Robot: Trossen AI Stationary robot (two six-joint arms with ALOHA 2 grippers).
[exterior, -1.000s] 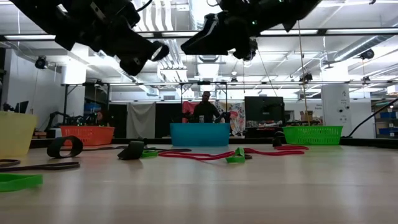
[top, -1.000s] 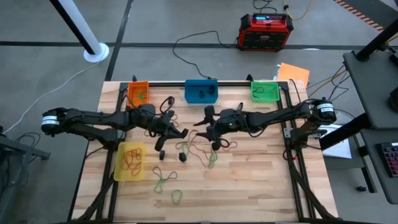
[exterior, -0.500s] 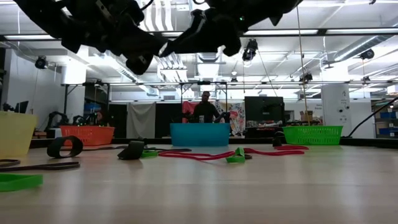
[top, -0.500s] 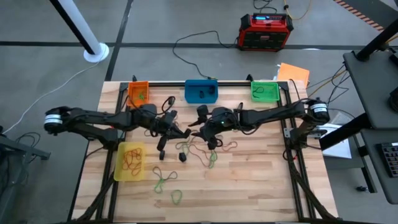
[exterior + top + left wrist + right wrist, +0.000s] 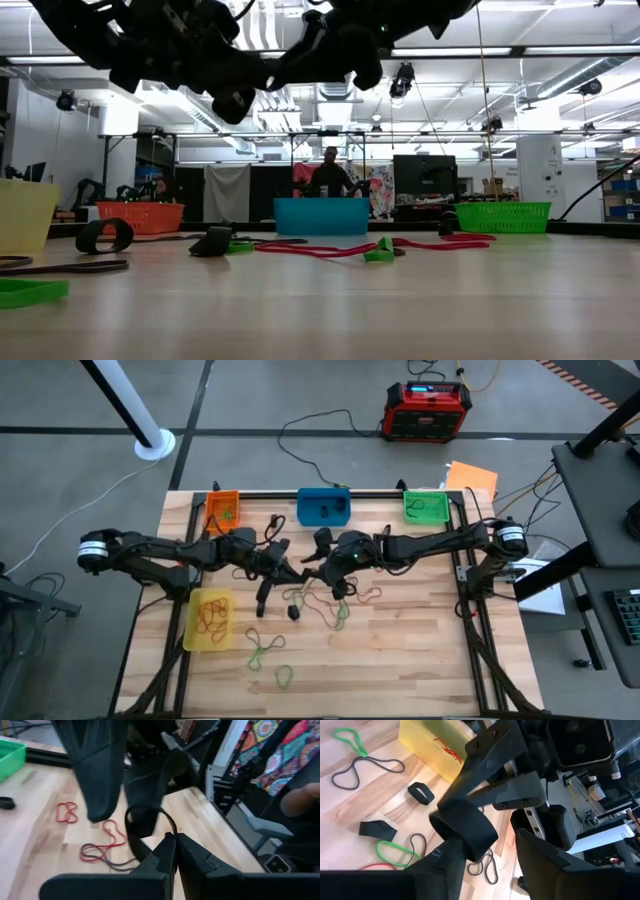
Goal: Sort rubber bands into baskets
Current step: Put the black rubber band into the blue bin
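My left gripper is pinching the black rubber band (image 5: 466, 829) next to my right gripper's finger. Next, my left gripper passes the band to my right gripper so that my right gripper can reach the blue basket (image 5: 323, 507).
High above the table's middle, my left gripper (image 5: 298, 573) is shut on a wide black rubber band (image 5: 150, 822). My right gripper (image 5: 318, 563) meets it from the right, open, one finger (image 5: 451, 857) at the band's loop (image 5: 465, 830) and the other (image 5: 540, 855) apart from it. Loose rubber bands lie flat on the wood below: a red, green and dark tangle (image 5: 332, 605), green ones (image 5: 262, 651) and black ones (image 5: 293, 612). The orange (image 5: 223, 508), blue (image 5: 323, 506) and green (image 5: 426, 506) baskets stand along the far edge, the yellow one (image 5: 210, 618) at the near left. My left gripper pinches the black band's wall (image 5: 161, 837) between its two shut fingertips, coming nearly level from the table's left. The band stands up as an open loop beyond the fingertips, lifted clear of the table. My right gripper's one finger overlaps the loop's lower edge (image 5: 457, 845); I cannot tell whether it touches.
A black rail (image 5: 270, 493) runs along the table's far edge behind the baskets. A red-and-black power box (image 5: 428, 410) sits on the floor beyond. In the low view a person (image 5: 331, 172) stands far behind the blue basket. Bare wood lies at the near right (image 5: 400, 660).
My right gripper has gone toward the table's left, closing in on my left gripper and the black band until its fingers stand at the loop. The band has stayed lifted in my left gripper.
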